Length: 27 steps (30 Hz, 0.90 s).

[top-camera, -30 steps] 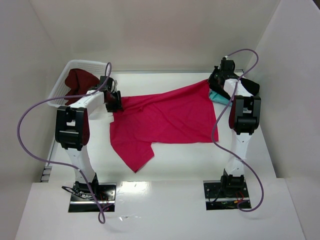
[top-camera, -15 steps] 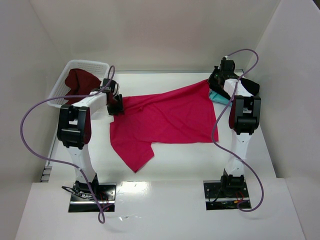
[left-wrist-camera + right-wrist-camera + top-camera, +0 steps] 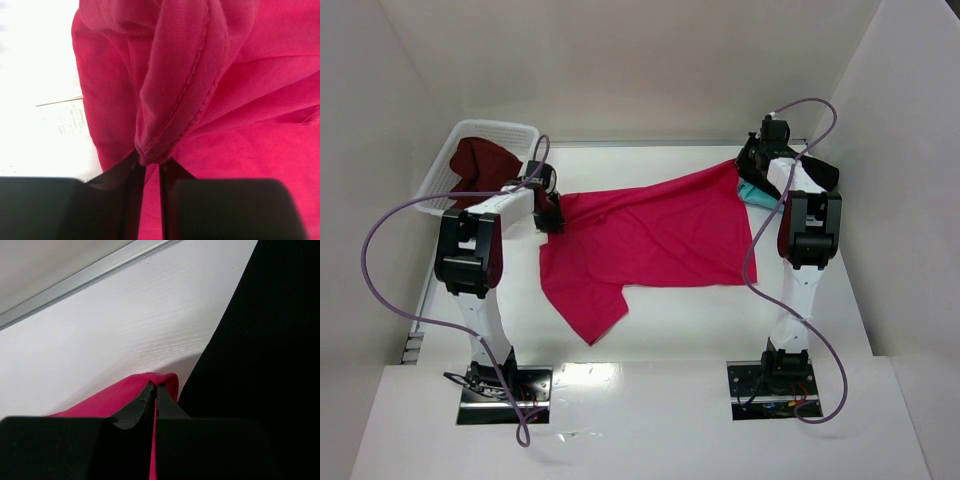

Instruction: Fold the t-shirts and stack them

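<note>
My left gripper should grip the crimson-pink t-shirt's folded hem (image 3: 172, 112) again, lift it and stretch it toward the basket (image 3: 485, 160), because the hem lies bunched up at my left gripper.
The crimson-pink t-shirt (image 3: 645, 240) lies spread across the table, one sleeve pointing toward the near edge. My left gripper (image 3: 552, 212) is at its left edge. In the left wrist view the jaws (image 3: 150, 167) stand narrow, pinching a folded hem (image 3: 175, 100). My right gripper (image 3: 748, 165) is shut on the shirt's far right corner, and the pink cloth (image 3: 120, 395) drapes over its fingertips (image 3: 155, 387). A dark maroon t-shirt (image 3: 480, 160) lies in the basket. A teal t-shirt (image 3: 753, 193) peeks out beside the right arm, with black cloth (image 3: 823, 172) behind it.
The white lattice basket (image 3: 495, 127) stands at the far left corner. White walls close in the table on three sides. Purple cables loop off both arms. In the right wrist view the black cloth (image 3: 265, 340) fills the right side.
My left gripper has shifted slightly toward the shirt's edge and its jaws have narrowed onto the hem. The right arm and the shirt's far corner have not moved.
</note>
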{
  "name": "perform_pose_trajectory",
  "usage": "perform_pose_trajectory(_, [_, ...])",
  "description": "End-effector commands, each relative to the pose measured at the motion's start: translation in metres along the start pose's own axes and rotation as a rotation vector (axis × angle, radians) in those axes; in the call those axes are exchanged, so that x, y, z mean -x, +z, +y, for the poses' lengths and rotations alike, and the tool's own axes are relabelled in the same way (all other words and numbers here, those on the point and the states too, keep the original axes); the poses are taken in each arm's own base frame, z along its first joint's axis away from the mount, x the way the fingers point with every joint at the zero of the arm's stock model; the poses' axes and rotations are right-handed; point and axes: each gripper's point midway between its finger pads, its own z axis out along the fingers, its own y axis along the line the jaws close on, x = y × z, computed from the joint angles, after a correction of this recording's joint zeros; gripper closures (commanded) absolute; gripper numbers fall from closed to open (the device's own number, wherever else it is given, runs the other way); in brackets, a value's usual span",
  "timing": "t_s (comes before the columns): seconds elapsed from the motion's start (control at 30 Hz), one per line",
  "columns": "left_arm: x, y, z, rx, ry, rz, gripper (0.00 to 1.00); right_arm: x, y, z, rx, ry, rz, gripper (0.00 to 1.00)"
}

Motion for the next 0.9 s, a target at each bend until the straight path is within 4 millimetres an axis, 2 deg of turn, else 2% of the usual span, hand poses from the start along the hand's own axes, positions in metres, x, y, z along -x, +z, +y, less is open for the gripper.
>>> perform_pose_trajectory(0.0, [-0.001,0.005,0.000,0.010,-0.004,-0.009,0.81,0.012,0.004,0.006,0.005,-0.026,-0.032,1.00])
perform_pose_trajectory(0.13, [0.004,0.004,0.002,0.026,-0.004,-0.025,0.90,0.012,0.004,0.006,0.005,-0.026,-0.032,1.00])
perform_pose_trajectory(0.3, [0.022,-0.015,-0.002,0.023,-0.002,-0.084,0.91,0.012,0.004,0.006,0.005,-0.026,-0.032,1.00])
perform_pose_trajectory(0.37, [0.025,-0.016,-0.003,0.020,-0.002,-0.093,0.87,0.012,0.004,0.006,0.005,-0.026,-0.032,1.00])
perform_pose_trajectory(0.4, [0.024,-0.017,-0.001,0.032,-0.003,-0.088,0.77,0.012,0.004,0.006,0.005,-0.026,-0.032,1.00])
perform_pose_trajectory(0.43, [0.024,-0.017,-0.001,0.032,-0.003,-0.088,0.71,0.012,0.004,0.006,0.005,-0.026,-0.032,1.00])
perform_pose_trajectory(0.53, [0.020,-0.010,0.001,0.038,-0.003,-0.070,0.58,0.012,0.004,0.006,0.005,-0.026,-0.032,1.00])
perform_pose_trajectory(0.77, [0.018,-0.007,0.002,0.041,-0.003,-0.062,0.59,0.012,0.004,0.006,0.005,-0.026,-0.032,1.00])
perform_pose_trajectory(0.87, [0.023,-0.008,0.000,0.035,-0.003,-0.079,0.63,0.010,0.003,0.005,0.002,-0.025,-0.024,1.00])
